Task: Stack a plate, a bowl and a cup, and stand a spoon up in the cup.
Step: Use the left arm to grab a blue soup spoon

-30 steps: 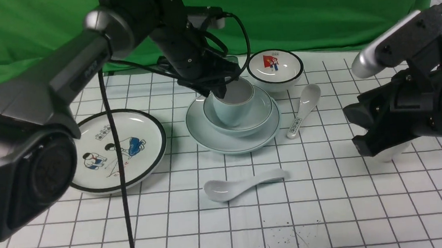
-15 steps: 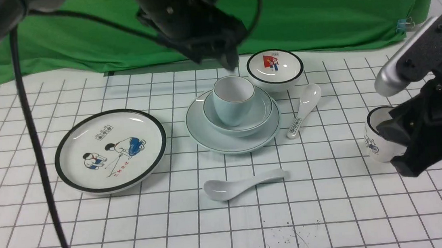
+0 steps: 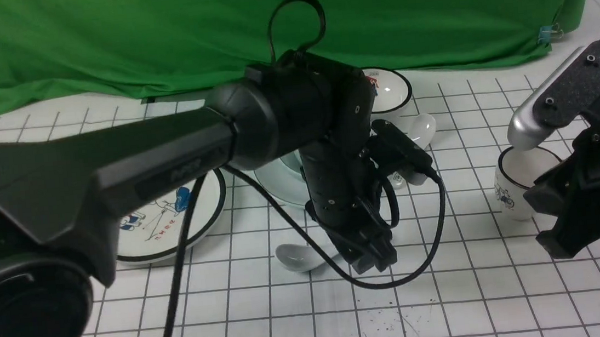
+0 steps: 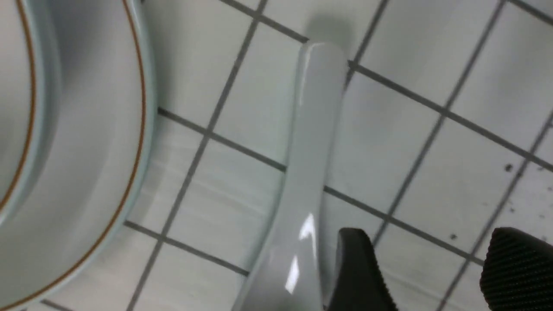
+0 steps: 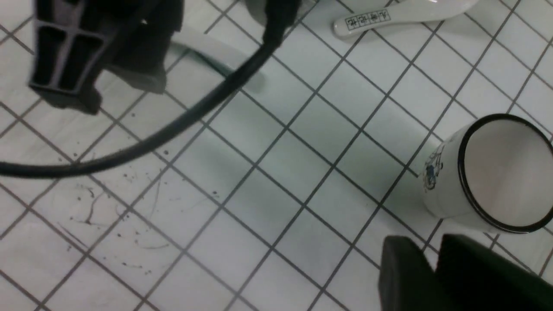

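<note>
My gripper will lower the plain white spoon [image 3: 303, 257] in, and the spoon will then lean on the cup's rim and stick out, because the spoon's handle [image 4: 312, 127] is long and slim.
The plain white spoon [image 3: 296, 257] lies on the grid cloth in front of the stack, and its handle [image 4: 309, 142] runs beside the plate [image 4: 95, 142]. My left gripper [image 3: 373, 258] is down at that handle and stands open. One finger [image 4: 358, 268] sits right next to the handle, and only cloth shows in the gap. In the front view my left arm covers the stack: an edge of the plate [image 3: 273, 181] shows, a bowl rim [image 4: 15, 86] shows in the left wrist view, and the cup is hidden. My right gripper [image 3: 555, 246] hovers at the right, holding nothing, its jaws a narrow gap apart.
A white black-rimmed cup [image 3: 511, 186] stands just beside my right gripper. The cartoon plate [image 3: 173, 222] is at the left, partly behind my arm. The picture bowl [image 3: 392, 88] lies behind the stack, and the printed spoon [image 3: 421, 125] lies to the right of the stack. My left arm's cable [image 3: 428, 244] loops over the cloth.
My left arm rose from the cup, then swung forward and down to the plain spoon's handle, now covering the stack. The right gripper drew back to the right, uncovering the white cup.
</note>
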Controlling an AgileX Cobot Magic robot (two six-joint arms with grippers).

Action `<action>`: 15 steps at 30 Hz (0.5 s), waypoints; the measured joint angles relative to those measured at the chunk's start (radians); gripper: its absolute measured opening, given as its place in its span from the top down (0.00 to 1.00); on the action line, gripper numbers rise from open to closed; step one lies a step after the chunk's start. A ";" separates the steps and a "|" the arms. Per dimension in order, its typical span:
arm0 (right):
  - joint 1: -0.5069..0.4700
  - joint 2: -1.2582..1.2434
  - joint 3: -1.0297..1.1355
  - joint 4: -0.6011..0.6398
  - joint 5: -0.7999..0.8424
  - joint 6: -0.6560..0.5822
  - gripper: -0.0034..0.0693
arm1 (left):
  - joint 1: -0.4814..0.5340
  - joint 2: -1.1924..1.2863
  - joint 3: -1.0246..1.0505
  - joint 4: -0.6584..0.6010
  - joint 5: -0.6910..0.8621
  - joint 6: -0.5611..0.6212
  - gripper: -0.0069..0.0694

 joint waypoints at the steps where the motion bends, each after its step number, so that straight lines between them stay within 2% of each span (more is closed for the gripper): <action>1: 0.000 0.000 0.000 0.000 -0.001 0.001 0.74 | 0.002 0.009 -0.011 0.002 -0.002 -0.001 0.46; 3: 0.000 0.000 0.000 0.000 -0.003 0.002 0.74 | 0.004 0.019 -0.027 0.008 -0.005 -0.003 0.44; 9: 0.000 0.000 0.000 0.000 -0.015 0.005 0.73 | 0.006 0.068 -0.075 0.041 -0.018 -0.011 0.25; 12: 0.000 0.000 0.000 0.000 -0.021 0.005 0.72 | 0.006 0.093 -0.075 0.069 -0.013 -0.015 0.22; 15: 0.000 0.000 0.000 0.000 -0.028 0.005 0.71 | 0.006 0.114 -0.075 0.098 -0.009 -0.019 0.26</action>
